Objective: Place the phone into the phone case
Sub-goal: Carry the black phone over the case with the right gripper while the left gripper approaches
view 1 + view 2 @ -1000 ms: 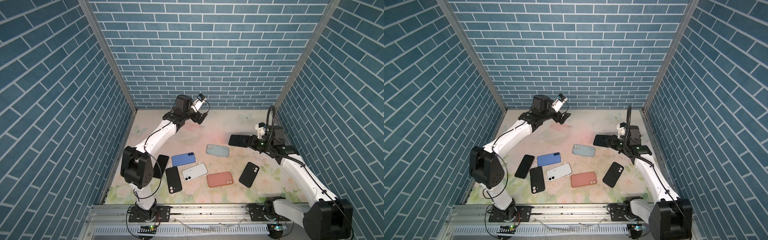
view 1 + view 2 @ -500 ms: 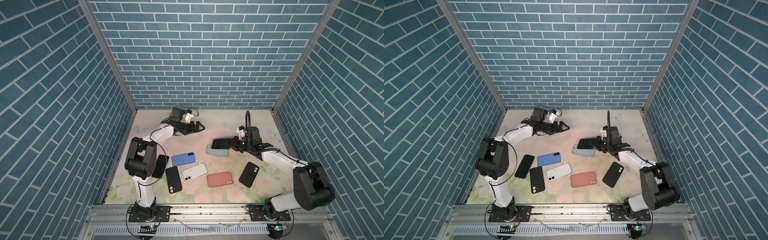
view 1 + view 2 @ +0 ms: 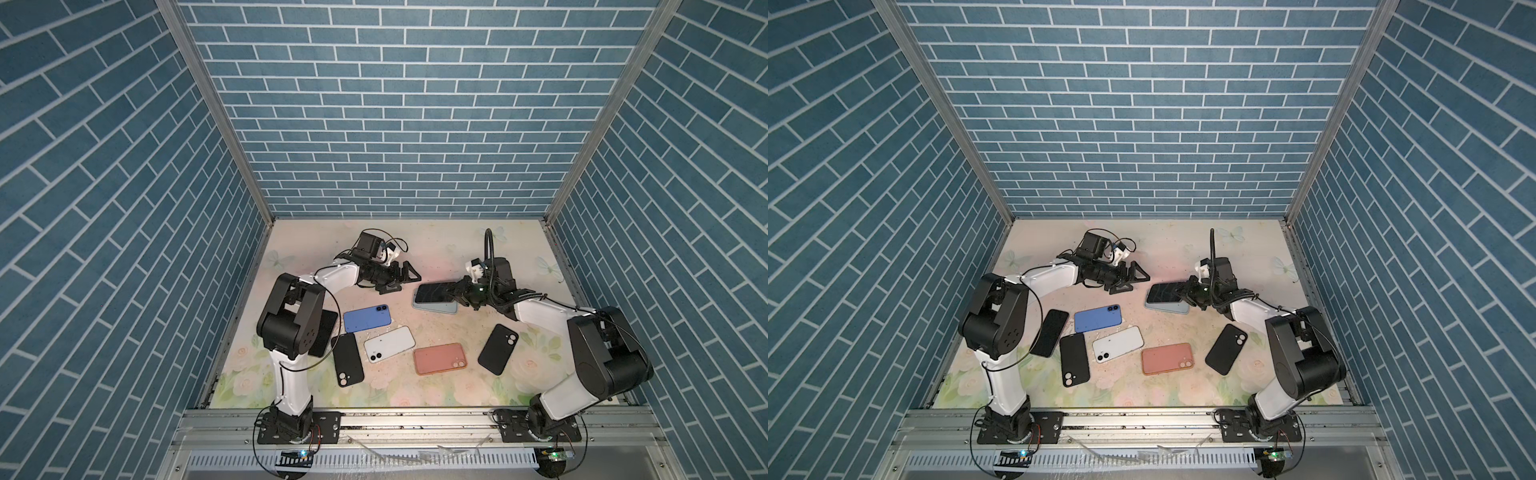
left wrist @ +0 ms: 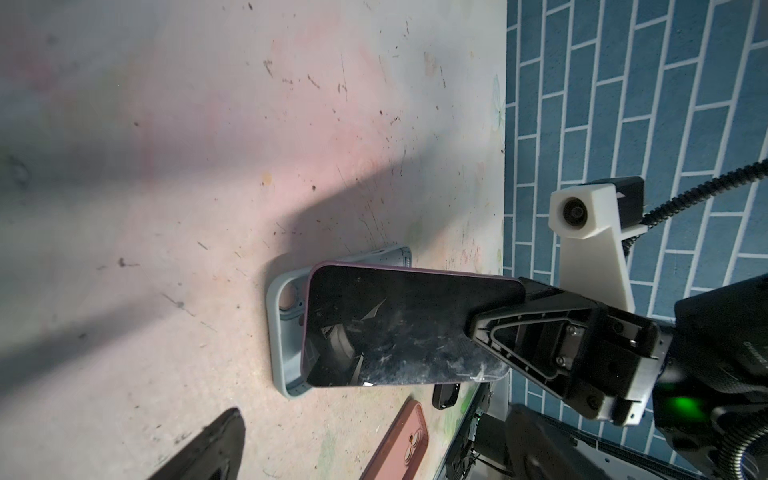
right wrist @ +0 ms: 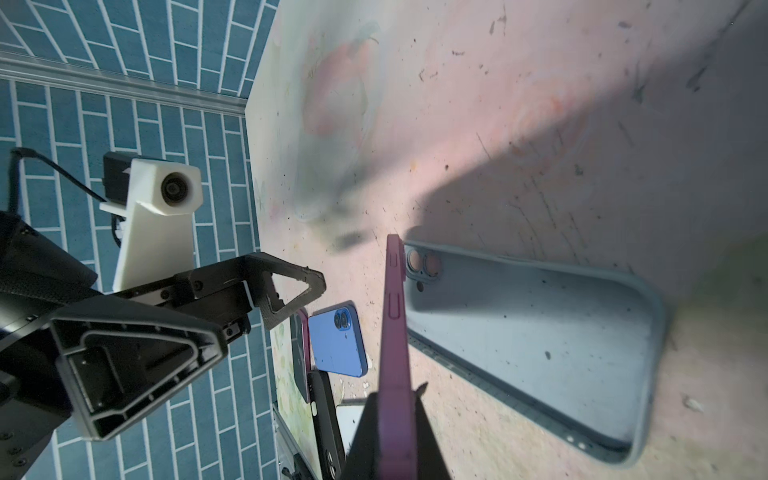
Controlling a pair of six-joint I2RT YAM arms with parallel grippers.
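Note:
The phone hangs screen up, its loose end (image 4: 329, 328) above the case's camera holes (image 5: 422, 262), so I'll keep lowering my right gripper until that end is inside the case's rim.
My right gripper (image 3: 455, 292) is shut on one short end of the phone (image 3: 434, 292), which has a black screen and a pink rim. The phone hangs tilted, free end down and screen up, just over the open light grey-blue phone case (image 3: 441, 308), which lies on the mat. In the right wrist view the phone's pink edge (image 5: 395, 332) stands beside the case's hollow (image 5: 532, 340). In the left wrist view the phone (image 4: 395, 328) covers most of the case (image 4: 286, 332). My left gripper (image 3: 405, 276) stands open and empty, low over the mat, just off the phone's free end.
Nearer the front lie a blue phone (image 3: 368, 318), a white phone (image 3: 389, 344), a salmon case (image 3: 439, 358), a black case (image 3: 497, 349) and another black case (image 3: 348, 365). A black phone (image 3: 324, 338) lies partly under the left arm. Brick-patterned walls close in three sides.
My right gripper has carried the phone leftward and down until it is over the grey-blue case. My left arm has dropped from high at the back to low beside the phone.

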